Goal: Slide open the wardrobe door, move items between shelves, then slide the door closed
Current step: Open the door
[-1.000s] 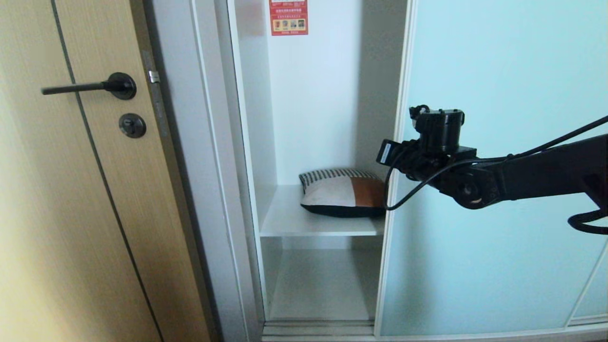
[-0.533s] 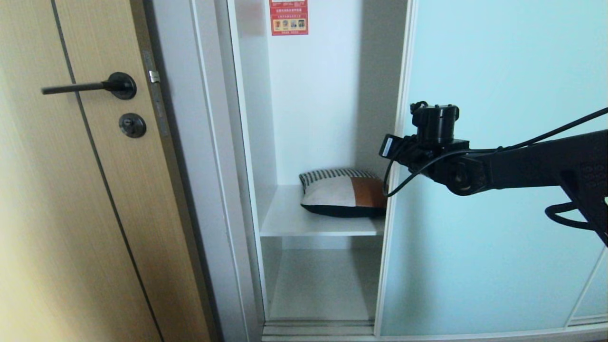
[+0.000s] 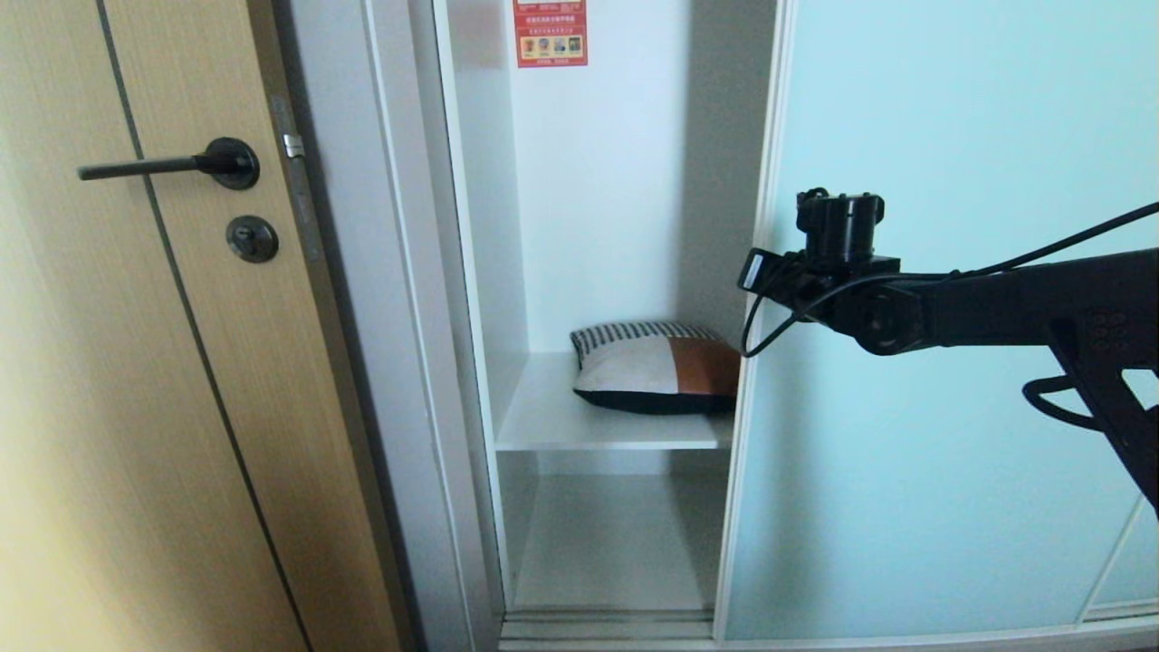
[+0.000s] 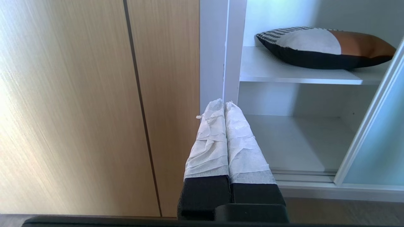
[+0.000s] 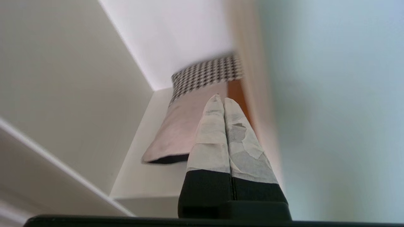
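Next, I back my right gripper off, set its fingers inside the door's edge (image 3: 742,404) and push the door further open, because the sliding wardrobe door covers the item's tan-brown end (image 3: 724,371).
The sliding wardrobe door (image 3: 905,507), pale aqua frosted glass, stands slid to the right and leaves a narrow white compartment uncovered. On the upper of two shelves (image 3: 552,426) lies the item (image 3: 647,367), a soft bundle in white, tan-brown and black with a chequered end. The lower shelf (image 3: 616,543) is bare. My right arm (image 3: 996,312) reaches in from the right across the glass, at the door's left edge. My right gripper (image 5: 221,100) is shut and empty, pointing at the item (image 5: 189,123) beside the door edge. My left gripper (image 4: 224,103) is shut, empty and low, outside the compartment.
A light wooden door (image 3: 118,407) with a black lever handle (image 3: 163,166) fills the left. The white wardrobe frame (image 3: 362,272) separates it from the compartment. A red sticker (image 3: 550,32) is on the back wall. The floor track (image 3: 607,625) runs below.
My right arm has lifted its hand a little and drawn it slightly right along the door's left edge. The door, the item and the left gripper have not moved.
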You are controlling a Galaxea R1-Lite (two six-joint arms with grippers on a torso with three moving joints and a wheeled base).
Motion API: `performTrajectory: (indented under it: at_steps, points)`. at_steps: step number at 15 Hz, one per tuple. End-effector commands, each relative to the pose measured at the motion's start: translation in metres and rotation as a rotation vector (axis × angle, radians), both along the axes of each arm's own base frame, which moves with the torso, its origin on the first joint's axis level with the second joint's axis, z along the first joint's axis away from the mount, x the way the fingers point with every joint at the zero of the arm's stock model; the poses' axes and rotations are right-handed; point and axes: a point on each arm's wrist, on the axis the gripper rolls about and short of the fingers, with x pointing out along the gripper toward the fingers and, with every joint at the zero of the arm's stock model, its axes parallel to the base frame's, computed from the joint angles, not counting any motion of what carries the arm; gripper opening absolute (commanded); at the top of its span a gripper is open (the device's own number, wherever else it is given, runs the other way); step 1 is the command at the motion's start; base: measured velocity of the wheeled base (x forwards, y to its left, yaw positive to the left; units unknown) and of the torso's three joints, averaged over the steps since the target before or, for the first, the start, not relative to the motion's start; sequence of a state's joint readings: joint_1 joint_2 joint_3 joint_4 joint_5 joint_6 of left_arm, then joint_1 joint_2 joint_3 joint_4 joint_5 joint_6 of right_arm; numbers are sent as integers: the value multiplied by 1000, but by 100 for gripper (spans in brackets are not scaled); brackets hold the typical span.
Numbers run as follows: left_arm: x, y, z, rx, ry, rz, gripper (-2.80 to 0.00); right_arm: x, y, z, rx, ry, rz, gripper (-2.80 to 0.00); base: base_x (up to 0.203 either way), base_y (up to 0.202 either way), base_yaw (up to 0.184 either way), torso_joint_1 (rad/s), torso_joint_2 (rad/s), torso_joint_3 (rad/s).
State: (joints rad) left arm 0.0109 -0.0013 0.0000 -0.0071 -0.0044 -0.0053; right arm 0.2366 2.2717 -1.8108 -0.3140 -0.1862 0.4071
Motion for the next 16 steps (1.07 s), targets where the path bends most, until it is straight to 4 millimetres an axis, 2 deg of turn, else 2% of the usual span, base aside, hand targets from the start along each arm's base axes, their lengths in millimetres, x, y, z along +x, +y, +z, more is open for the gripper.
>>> performTrajectory:
  at_steps: [1, 4, 9, 12, 16]
  points:
    - [0, 0, 0, -1, 1, 0, -280, 3, -8, 0, 7, -5, -19, -280, 0, 0, 0, 0, 0, 0]
    - [0, 0, 0, -1, 1, 1, -280, 4, -15, 1, 8, -7, -35, -280, 0, 0, 0, 0, 0, 0]
    - [0, 0, 0, -1, 1, 0, -280, 5, -40, 2, 8, 2, -79, -280, 0, 0, 0, 0, 0, 0]
    - [0, 0, 0, -1, 1, 1, -280, -18, -38, 5, 30, 40, -33, -280, 0, 0, 0, 0, 0, 0]
    - [0, 0, 0, -1, 1, 0, -280, -55, -17, 8, 47, 78, 140, -280, 0, 0, 0, 0, 0, 0]
